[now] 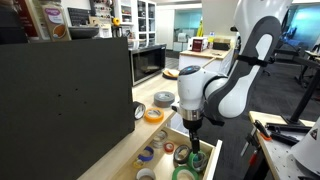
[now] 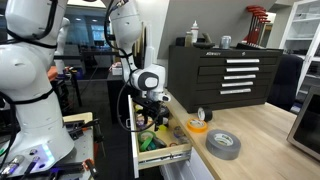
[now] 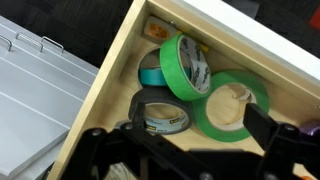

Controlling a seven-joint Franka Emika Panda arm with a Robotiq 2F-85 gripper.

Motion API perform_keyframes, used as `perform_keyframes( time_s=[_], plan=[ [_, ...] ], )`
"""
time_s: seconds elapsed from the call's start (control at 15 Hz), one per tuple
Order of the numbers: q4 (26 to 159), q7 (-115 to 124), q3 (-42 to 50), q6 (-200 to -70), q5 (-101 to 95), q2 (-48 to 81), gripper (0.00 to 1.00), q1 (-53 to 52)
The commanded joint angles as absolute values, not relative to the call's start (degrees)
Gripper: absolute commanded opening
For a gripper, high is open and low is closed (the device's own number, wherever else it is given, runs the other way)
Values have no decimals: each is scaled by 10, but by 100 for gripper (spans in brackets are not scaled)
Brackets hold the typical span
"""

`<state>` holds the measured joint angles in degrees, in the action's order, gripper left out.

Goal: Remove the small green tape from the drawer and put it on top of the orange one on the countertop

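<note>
My gripper should keep moving down to the small green tape (image 3: 187, 67), toward its rim (image 3: 172, 72), until my open fingers are on both sides of it, because the tape leans on edge with its narrow width in line with them.
In the wrist view the small green tape (image 3: 185, 65) leans tilted against the far side of the light wood drawer (image 3: 105, 90), showing its pale core. A bigger green roll (image 3: 236, 106) lies flat beside it. My gripper (image 3: 198, 124) is open and empty, its fingers hovering just above the rolls, nearer the bigger green roll and a black roll (image 3: 160, 112). In both exterior views the gripper (image 1: 195, 133) (image 2: 155, 112) hangs over the open drawer (image 1: 205, 160) (image 2: 165, 155). The orange one (image 1: 153, 115) (image 2: 197, 126) lies flat on the countertop (image 1: 140, 135) (image 2: 265, 130).
A teal roll (image 3: 150, 70) lies in the drawer behind the black one. A wider grey roll (image 1: 163, 99) (image 2: 223, 144) sits on the countertop near the orange roll. A black tool chest (image 2: 225, 70) stands behind it. A microwave (image 1: 148, 62) is further along.
</note>
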<state>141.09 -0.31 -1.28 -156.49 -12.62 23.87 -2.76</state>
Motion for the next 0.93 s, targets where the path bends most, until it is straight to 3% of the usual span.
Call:
perform_keyframes(
  time_s=[0.0,0.87],
  plan=[
    [1414,-36,-13,-1569,-116,248,100,-21],
    [1412,-141,-26,-1564,-100,273,100,17]
  ],
)
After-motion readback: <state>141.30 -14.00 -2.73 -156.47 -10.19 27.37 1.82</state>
